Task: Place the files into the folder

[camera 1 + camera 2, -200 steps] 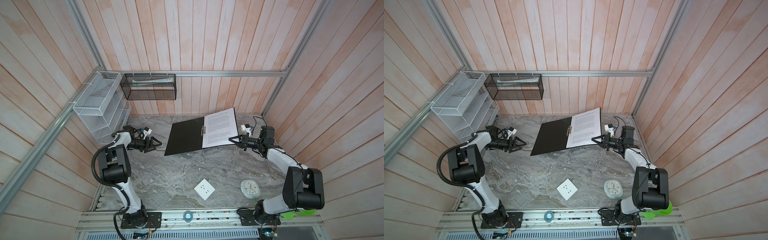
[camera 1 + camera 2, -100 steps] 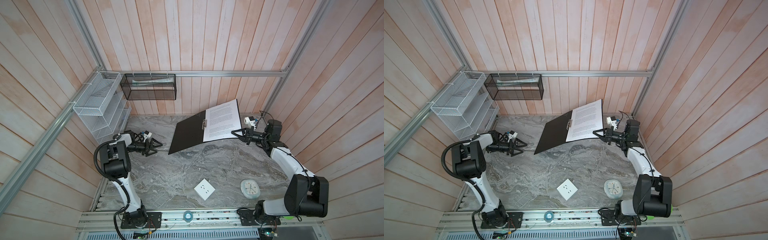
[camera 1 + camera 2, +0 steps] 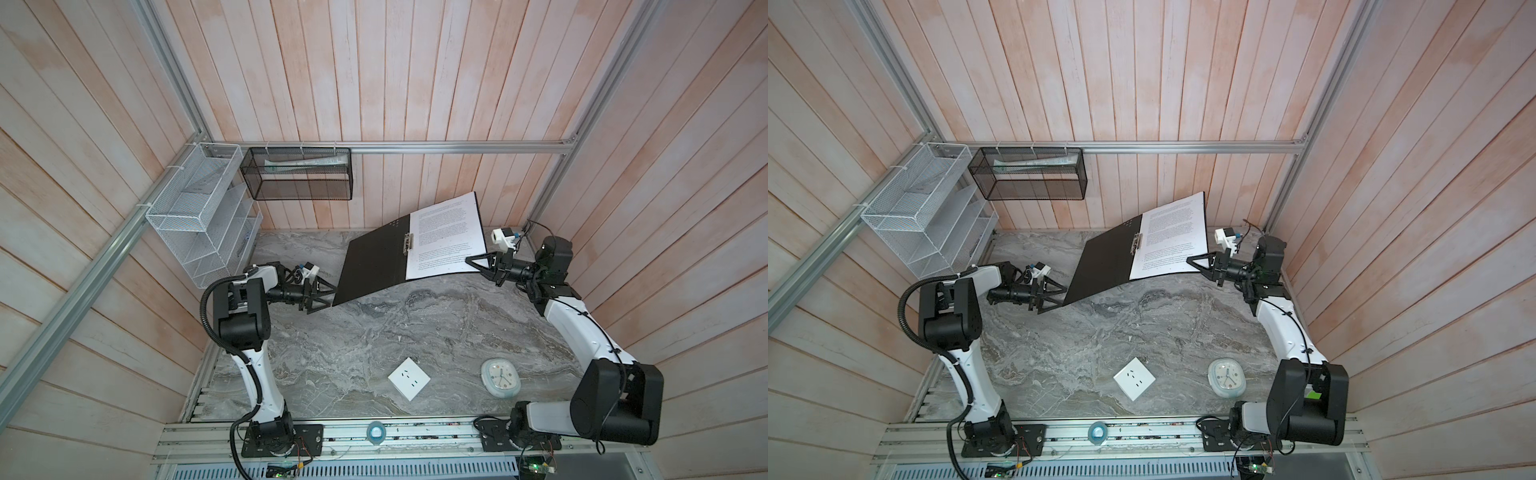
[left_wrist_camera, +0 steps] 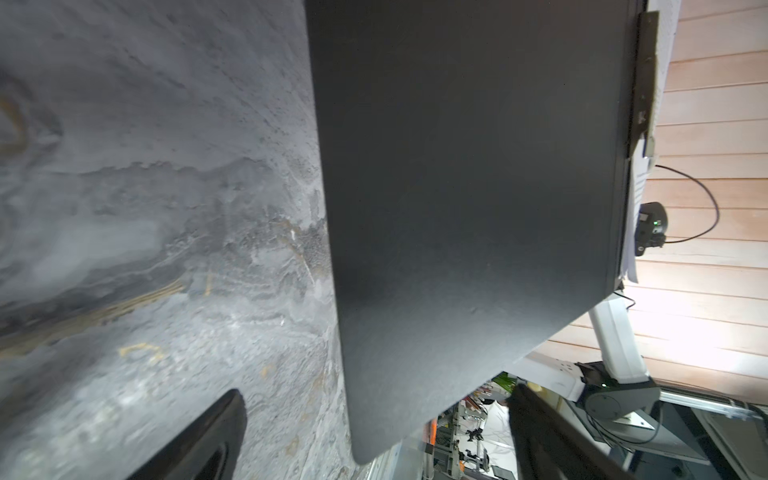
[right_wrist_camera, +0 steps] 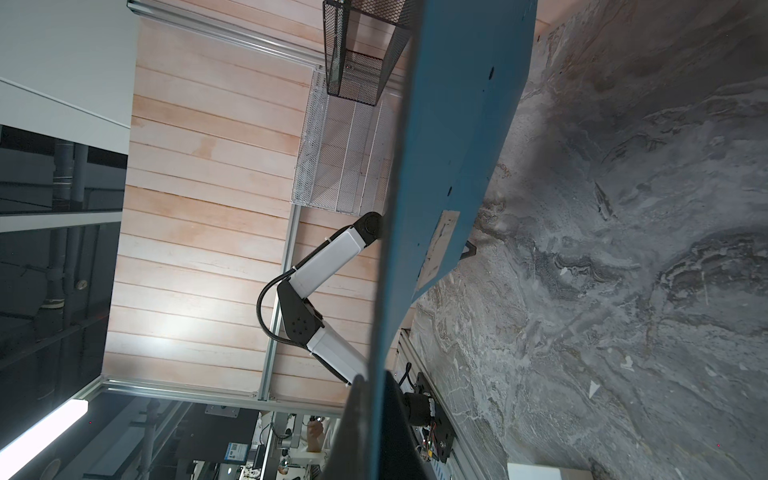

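The folder's near corner [image 3: 335, 301] is inside the open fingers, so my left gripper goes on moving toward the black cover [image 3: 350, 277] until the cover's edge sits deeper, before it closes.
The folder [image 3: 374, 266] [image 3: 1104, 266] lies open with its black inside up, and its right half is raised off the table. The files [image 3: 449, 237] [image 3: 1175, 241] rest on that raised half, beside the clip. My right gripper [image 3: 473, 266] [image 3: 1194, 262] [image 5: 374, 399] is shut on the folder's right edge. The right wrist view shows the folder's blue outside [image 5: 457, 124] with its white label. My left gripper [image 3: 326, 297] [image 3: 1059, 297] [image 4: 376, 392] stands open at the left cover's near corner. That corner of the folder [image 4: 457, 166] lies in the gap between the fingers, touching neither.
A white socket plate [image 3: 409, 378] and a small round clock [image 3: 500, 377] lie near the table's front. A white wire rack [image 3: 203, 216] and a black mesh basket [image 3: 299, 174] hang on the back-left walls. A tape roll [image 3: 376, 432] sits on the front rail.
My right gripper has lifted the folder's right half and the files higher. My left gripper has opened wider and edged right toward the left cover's corner.
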